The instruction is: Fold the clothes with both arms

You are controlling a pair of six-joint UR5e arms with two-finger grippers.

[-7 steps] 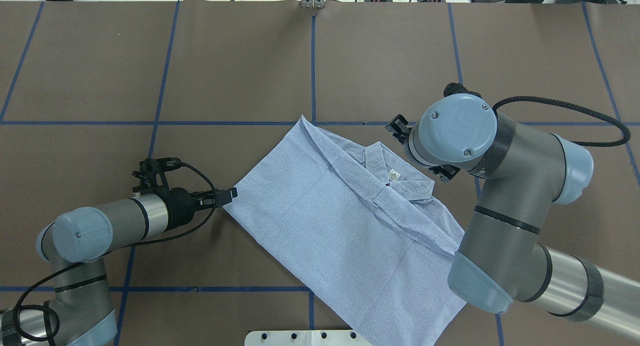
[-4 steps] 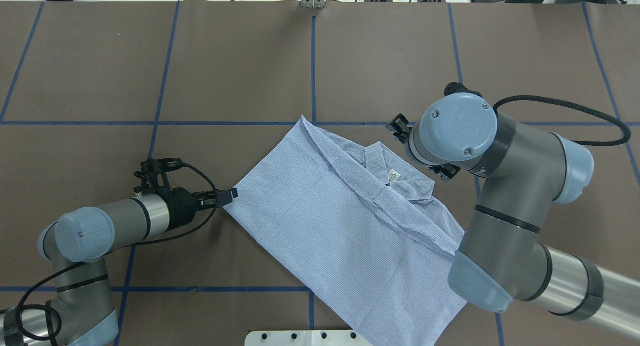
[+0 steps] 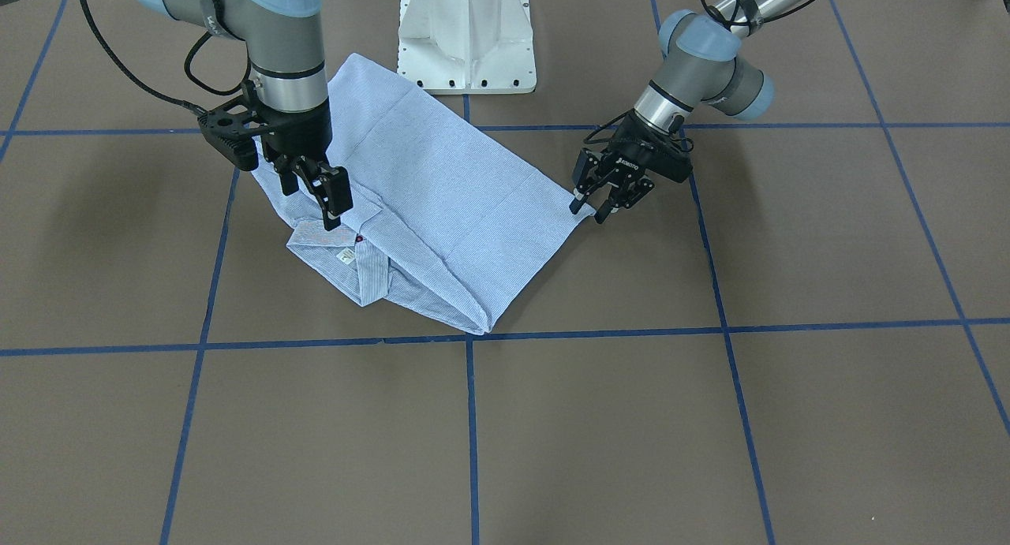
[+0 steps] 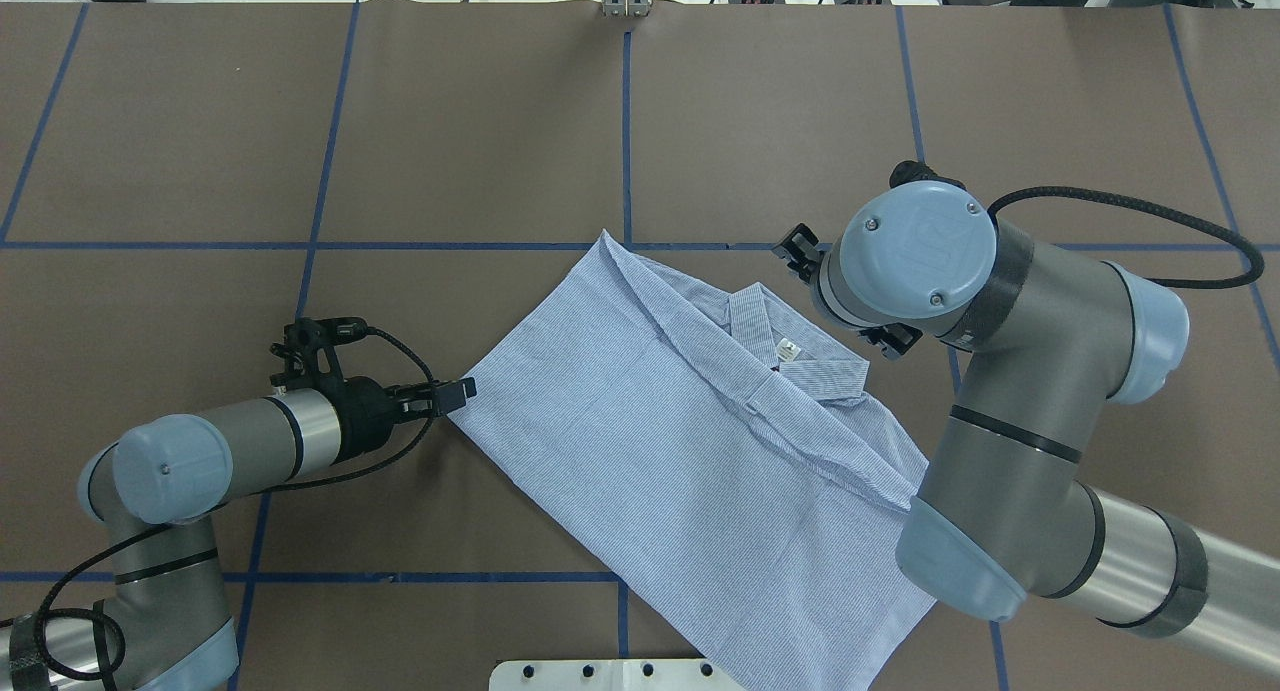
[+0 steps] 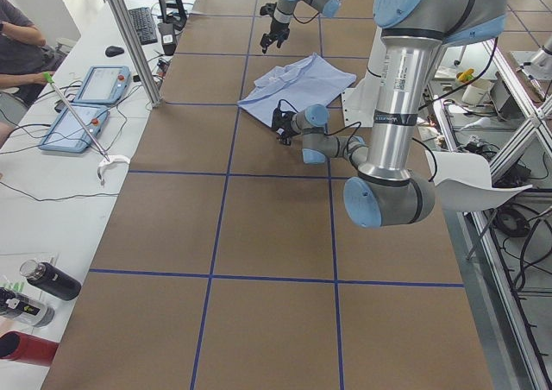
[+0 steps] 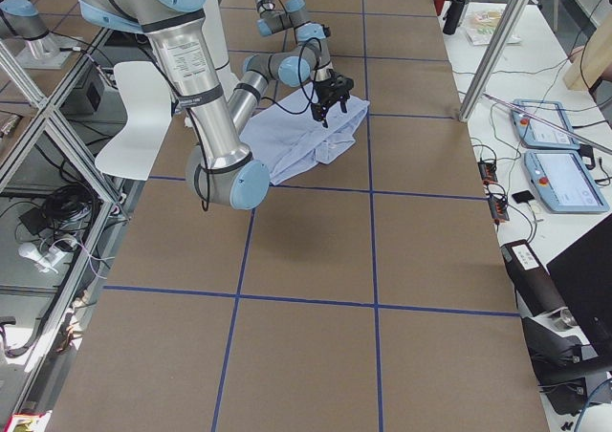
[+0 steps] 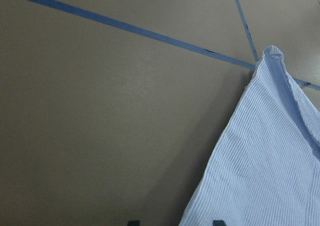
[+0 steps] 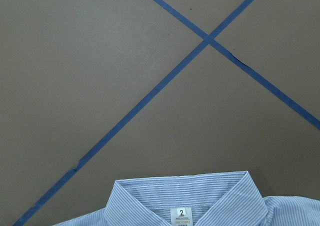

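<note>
The shirt's folded side [image 3: 423,262] is lying flat on top of the rest of it. I expect the whole shirt [image 3: 473,190] to slide and turn as one and stay folded when I pull its corner.
The clothes, one light blue-and-white striped shirt [image 4: 680,441], lie folded flat and diagonal on the brown table, collar and white label [image 4: 787,350] facing up. My left gripper [image 3: 593,206] is open and low at the shirt's pointed corner [image 4: 470,411]. In the left wrist view the shirt's edge [image 7: 265,161] runs between the two fingertips at the bottom border. My right gripper [image 3: 316,192] is open, pointing down just over the shoulder beside the collar [image 3: 347,257]. The right wrist view shows the collar [image 8: 185,201] and no fingers.
The white pedestal base [image 3: 465,40] stands right behind the shirt. Blue tape lines [image 4: 626,121] grid the table. Beyond the far edge, a side table holds tablets [image 5: 90,84] and bottles [image 5: 47,279], and a person's arm [image 5: 21,40] rests there.
The left arm's wrist and elbow shifted slightly while its fingertips stayed at the shirt corner. The right arm barely moved. The shirt lies as before.
</note>
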